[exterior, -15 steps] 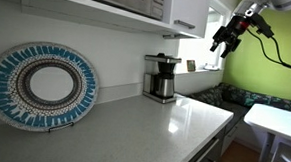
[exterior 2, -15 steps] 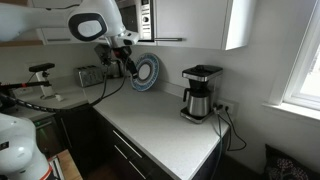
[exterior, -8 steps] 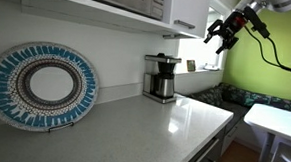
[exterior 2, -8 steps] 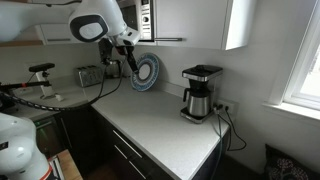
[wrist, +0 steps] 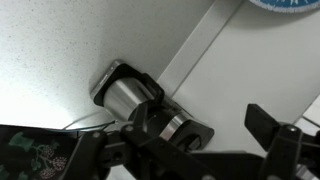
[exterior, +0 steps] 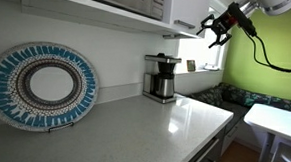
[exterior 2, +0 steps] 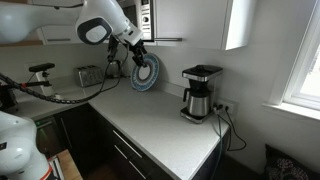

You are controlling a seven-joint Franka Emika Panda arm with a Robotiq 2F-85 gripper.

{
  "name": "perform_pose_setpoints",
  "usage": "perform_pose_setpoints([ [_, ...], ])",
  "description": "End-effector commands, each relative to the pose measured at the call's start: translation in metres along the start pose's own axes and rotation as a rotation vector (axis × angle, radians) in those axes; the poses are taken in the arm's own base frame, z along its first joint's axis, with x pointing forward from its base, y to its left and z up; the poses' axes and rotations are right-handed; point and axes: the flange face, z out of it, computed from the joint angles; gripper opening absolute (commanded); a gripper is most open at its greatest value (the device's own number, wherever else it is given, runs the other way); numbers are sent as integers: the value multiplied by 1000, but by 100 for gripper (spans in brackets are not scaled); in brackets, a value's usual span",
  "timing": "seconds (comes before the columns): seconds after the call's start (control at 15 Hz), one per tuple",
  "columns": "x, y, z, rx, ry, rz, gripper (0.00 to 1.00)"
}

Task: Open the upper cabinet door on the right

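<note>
The cabinet door's handle (exterior 2: 170, 40) should have my gripper facing it before I pull the door open. My open fingers point down toward the coffee maker (exterior 2: 198, 94), so my gripper should first move up and turn.
The white upper cabinet door (exterior: 190, 7) hangs at the right end of the upper row, above the coffee maker; in an exterior view (exterior 2: 190, 22) it looks closed, with a side panel at its far edge. My gripper (exterior: 214, 31) is open and empty. It hovers in the air just beside the door's lower outer corner and does not touch it. From the opposite side my gripper (exterior 2: 138, 57) shows in front of the plate. In the wrist view my open fingers (wrist: 190, 150) frame the counter and the coffee maker below.
A coffee maker (exterior: 162, 78) stands on the grey counter (exterior: 133, 125) under the cabinet and also shows in the wrist view (wrist: 125, 95). A blue patterned plate (exterior: 42, 85) leans on the wall. A microwave (exterior 2: 146, 20) sits in the upper row. A toaster (exterior 2: 90, 75) stands further along.
My gripper has risen and moved closer to the cabinet door's lower corner. It stays open. The door has not moved.
</note>
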Motion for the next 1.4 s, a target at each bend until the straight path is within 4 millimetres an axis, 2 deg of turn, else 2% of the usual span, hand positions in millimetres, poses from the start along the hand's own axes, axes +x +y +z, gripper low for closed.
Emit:
perform_pose_setpoints([
  [0.0, 8, -9, -2, 68, 71, 143, 100],
  [0.07, 8, -10, -2, 85, 82, 158, 100],
  [0.13, 6, -8, -3, 53, 65, 97, 100],
  [0.93, 8, -10, -4, 72, 79, 132, 100],
  [1.33, 24, -15, -18, 138, 108, 256, 100],
])
